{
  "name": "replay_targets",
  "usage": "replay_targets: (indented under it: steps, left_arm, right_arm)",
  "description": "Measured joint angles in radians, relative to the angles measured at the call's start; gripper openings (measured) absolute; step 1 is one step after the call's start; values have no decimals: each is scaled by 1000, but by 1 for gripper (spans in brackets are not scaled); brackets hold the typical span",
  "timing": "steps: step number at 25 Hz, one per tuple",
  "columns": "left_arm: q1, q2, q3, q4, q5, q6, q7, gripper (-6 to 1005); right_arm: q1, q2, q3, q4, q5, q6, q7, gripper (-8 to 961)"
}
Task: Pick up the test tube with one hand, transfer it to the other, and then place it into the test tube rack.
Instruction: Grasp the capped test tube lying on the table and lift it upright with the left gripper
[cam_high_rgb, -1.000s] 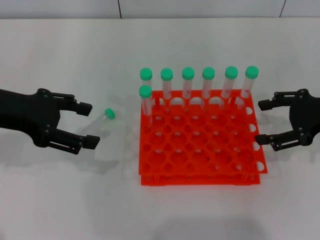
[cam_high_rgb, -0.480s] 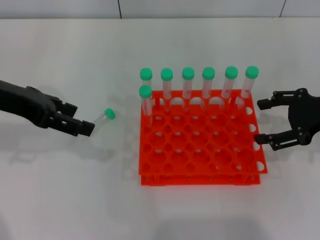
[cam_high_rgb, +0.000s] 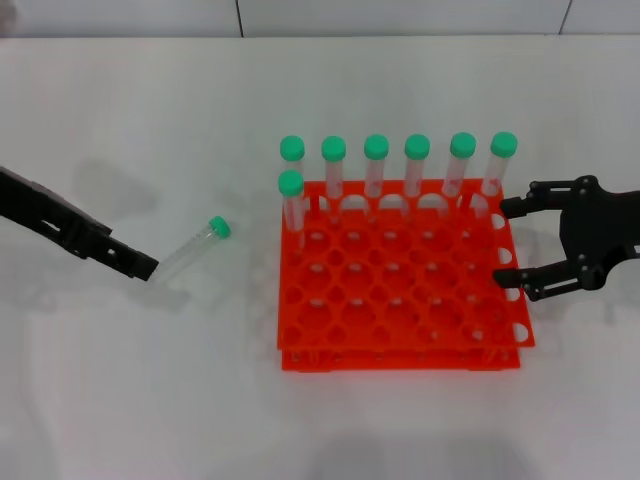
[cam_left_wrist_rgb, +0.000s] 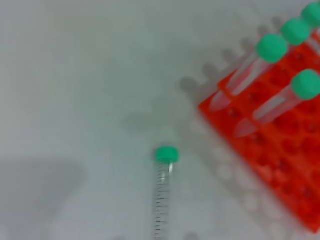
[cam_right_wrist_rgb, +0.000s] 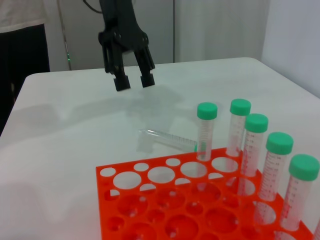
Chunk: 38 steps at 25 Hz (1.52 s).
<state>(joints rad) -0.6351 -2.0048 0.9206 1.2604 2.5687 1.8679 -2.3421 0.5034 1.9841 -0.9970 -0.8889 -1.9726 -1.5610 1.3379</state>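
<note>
The lying test tube's bottom end (cam_high_rgb: 164, 276) points at the open fingers of my left gripper. I should keep lowering them until they are around the test tube's body (cam_high_rgb: 188, 255).
The test tube (cam_high_rgb: 190, 250) lies on the white table left of the rack, green cap toward the rack. It also shows in the left wrist view (cam_left_wrist_rgb: 162, 195) and the right wrist view (cam_right_wrist_rgb: 167, 138). My left gripper (cam_high_rgb: 140, 268) is open and empty, fingers pointing down just beyond the tube's bottom end and not touching it; the right wrist view (cam_right_wrist_rgb: 134, 81) shows its fingers apart. My right gripper (cam_high_rgb: 508, 245) is open and empty at the right edge of the orange-red test tube rack (cam_high_rgb: 400, 300).
Several green-capped tubes (cam_high_rgb: 376, 165) stand along the rack's back row, and one more (cam_high_rgb: 291, 200) stands at the left of the second row. The rack also shows in the wrist views (cam_left_wrist_rgb: 280, 150) (cam_right_wrist_rgb: 165, 210). Bare table surrounds the lying tube.
My left gripper has turned from lying flat around the tube to pointing down and has drawn back to the left. The tube has not moved. My right gripper has edged toward the rack.
</note>
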Motion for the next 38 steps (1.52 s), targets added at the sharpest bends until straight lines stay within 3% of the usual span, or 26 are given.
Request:
replay_targets:
  steps: [5, 18, 38]
  left_arm:
    - [-25, -7, 82, -55, 48, -71, -17, 875]
    - [-86, -45, 115, -189, 159, -183, -20, 874]
    - [-100, -61, 153, -271, 213, -267, -45, 873]
  right_arm:
    - [1, 3, -3, 5, 0, 4, 0, 853]
    - [2, 14, -43, 9, -1, 43, 0, 853]
    - [1, 13, -43, 10, -2, 50, 8, 854]
